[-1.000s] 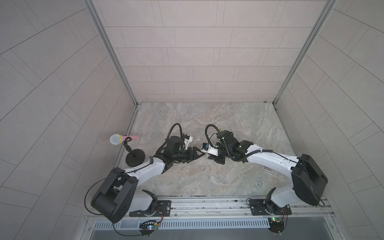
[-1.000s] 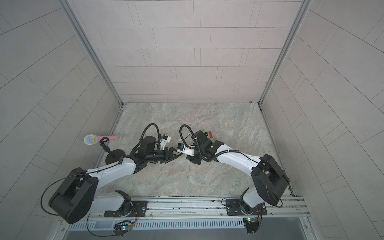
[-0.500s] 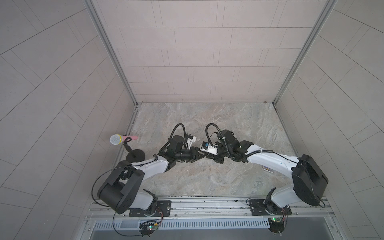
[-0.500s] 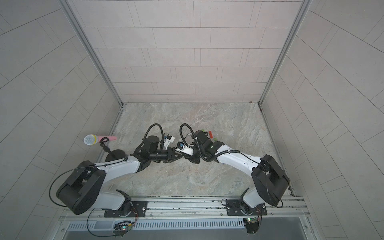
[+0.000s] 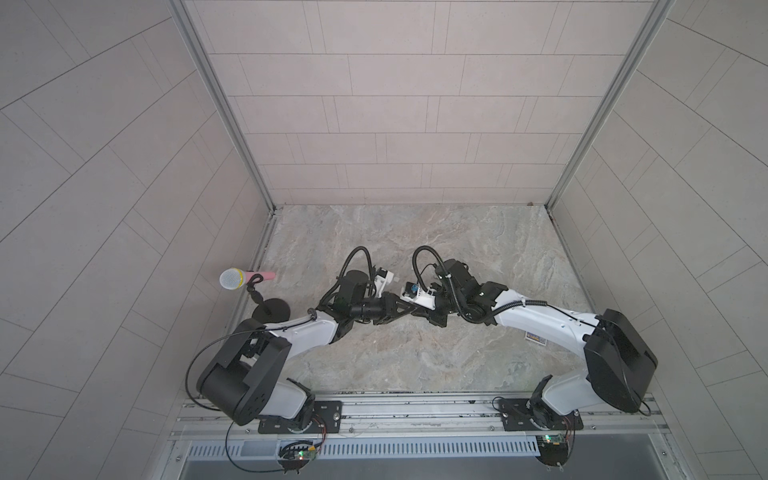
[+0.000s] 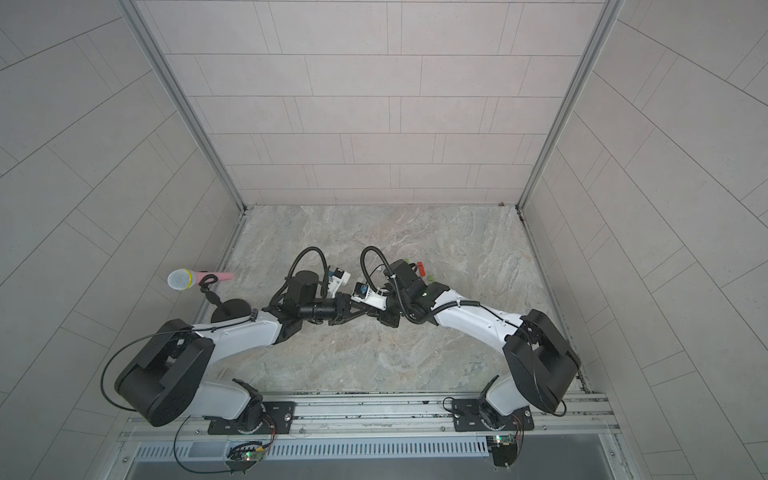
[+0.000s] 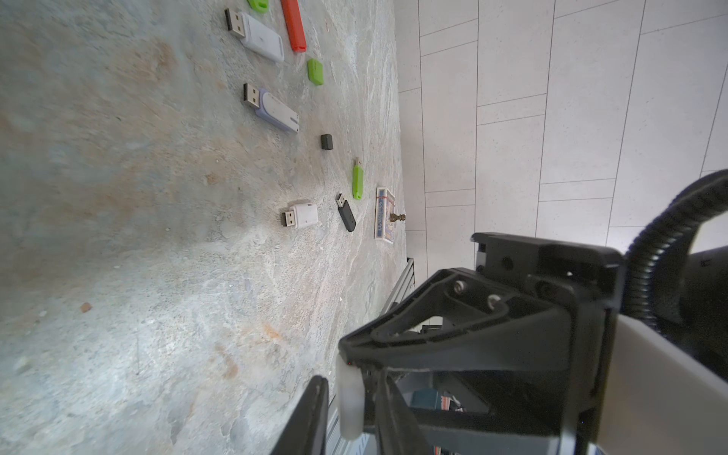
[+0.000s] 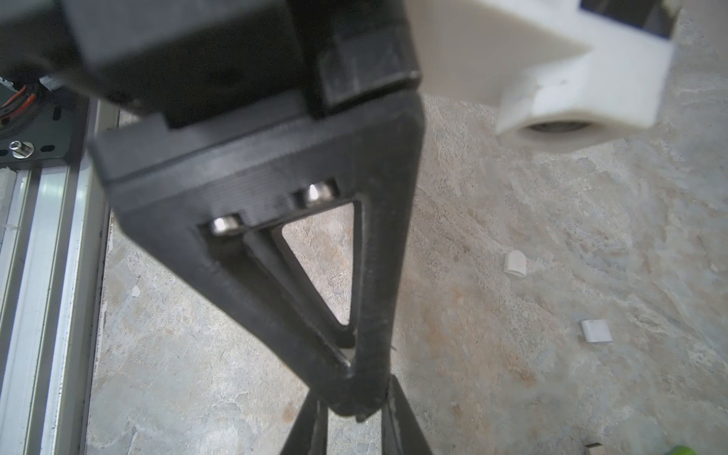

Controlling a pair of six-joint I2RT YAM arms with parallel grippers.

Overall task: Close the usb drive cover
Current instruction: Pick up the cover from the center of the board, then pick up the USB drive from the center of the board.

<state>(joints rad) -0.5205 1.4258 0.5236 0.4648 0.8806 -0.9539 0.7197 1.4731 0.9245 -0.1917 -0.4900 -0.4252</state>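
Note:
My right gripper is pinching the white cover's end (image 7: 349, 379), so next my left gripper takes the cover before my right gripper goes to get the uncapped white usb drive (image 7: 302, 216).
In the left wrist view a small white translucent usb drive piece (image 7: 349, 398) sticks out from the tip of my right gripper (image 7: 344, 352), which is shut on its end. I cannot tell whether this piece is the drive's body or its cover. My left gripper (image 7: 350, 378) straddles it, jaws narrow, with a thin gap showing on each side. In both top views the grippers meet tip to tip above the floor: left gripper (image 5: 409, 309), right gripper (image 5: 419, 313). In the right wrist view the left gripper (image 8: 356, 411) reaches between the right gripper's fingers (image 8: 315, 417) and hides the drive.
Several uncapped drives lie on the marble floor: a white one (image 7: 299, 214), a purple-white one (image 7: 272, 110), a green one (image 7: 357, 182). Loose covers lie near them, green (image 7: 315, 71), black (image 7: 326, 142), white (image 8: 515, 263). A microphone on a stand (image 5: 243, 279) stands by the left wall.
My left arm has moved right until its gripper meets the right gripper, and its jaws have narrowed around the white piece. The right arm and its grip have not changed.

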